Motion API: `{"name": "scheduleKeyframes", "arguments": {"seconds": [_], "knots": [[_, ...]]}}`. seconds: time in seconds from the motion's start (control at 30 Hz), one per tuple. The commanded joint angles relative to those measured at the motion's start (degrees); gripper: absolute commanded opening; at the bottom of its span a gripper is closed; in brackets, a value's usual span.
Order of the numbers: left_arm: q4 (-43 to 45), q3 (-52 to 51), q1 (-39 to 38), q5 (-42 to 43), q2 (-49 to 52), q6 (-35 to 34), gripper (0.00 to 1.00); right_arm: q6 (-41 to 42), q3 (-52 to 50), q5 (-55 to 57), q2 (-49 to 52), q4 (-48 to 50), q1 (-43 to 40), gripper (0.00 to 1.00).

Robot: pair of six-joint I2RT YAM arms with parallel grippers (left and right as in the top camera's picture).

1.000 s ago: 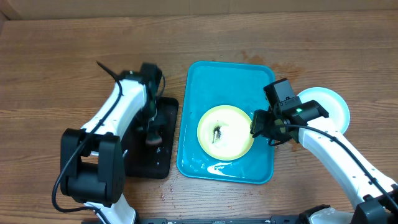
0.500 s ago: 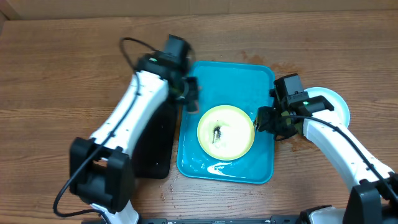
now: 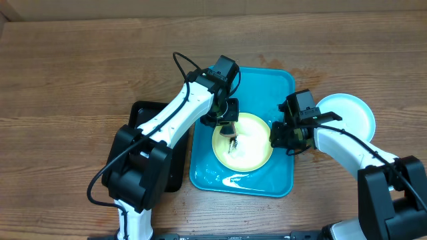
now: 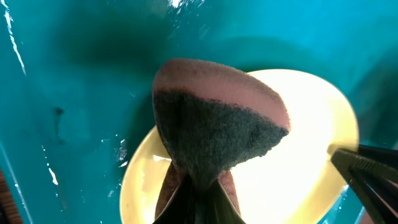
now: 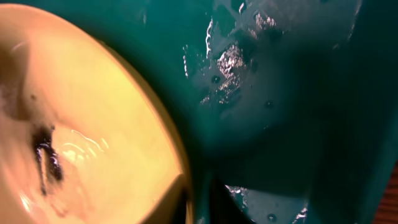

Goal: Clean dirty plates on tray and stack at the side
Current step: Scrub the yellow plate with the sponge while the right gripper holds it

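Observation:
A dark smear (image 3: 233,144) is on the plate under the raised sponge. Next, my left gripper pushes the sponge down and wipes all the way to the plate's rim (image 3: 215,145).
A pale yellow-green plate (image 3: 252,152) with a dark smear (image 3: 233,143) lies in the turquoise tray (image 3: 280,83). My left gripper (image 3: 230,130) hangs over the plate's left part, shut on a pink and grey sponge (image 4: 217,124) that points down at the plate (image 4: 311,124). My right gripper (image 3: 275,137) is shut on the plate's right rim, one finger inside the rim and one outside it (image 5: 199,199). The right wrist view shows the smear (image 5: 46,155) on the wet plate (image 5: 93,93). A light blue plate (image 3: 350,113) rests on the table to the right of the tray.
A black tray (image 3: 175,170) lies just left of the turquoise tray, partly under my left arm. Water droplets glisten on the tray floor (image 5: 280,124). The table's wooden surface (image 3: 67,80) stretches to the left and back.
My left arm has swung right from the black tray to over the plate, carrying the sponge. My right gripper has closed on the plate's right rim.

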Motion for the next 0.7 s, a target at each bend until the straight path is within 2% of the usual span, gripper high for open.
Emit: {"name": "scheduleKeyframes", "arguments": {"seconds": [0.0,0.2,0.37,0.53,0.67], "knots": [[0.31,-0.52,-0.22,1.64,0.98,-1.51,0.04,-0.07,-0.44,-0.79,0.20,0.70,0.13,0.04],[5.11,-1.88,-3.76,1.60,2.56,-3.61,0.05,1.68,-0.44,-0.79,0.20,0.31,0.20,0.04],[7.17,-1.86,-7.61,1.79,7.93,-5.70,0.04,1.64,-0.44,-0.79,0.20,-0.48,0.20,0.04],[6.64,-1.86,-7.56,9.22,12.22,-8.11,0.04,1.66,-0.44,-0.79,0.20,-0.85,0.20,0.04],[2.03,-0.57,-6.25,2.62,12.22,-10.58,0.04,1.66,-0.44,-0.79,0.20,-0.90,0.20,0.04]]}}
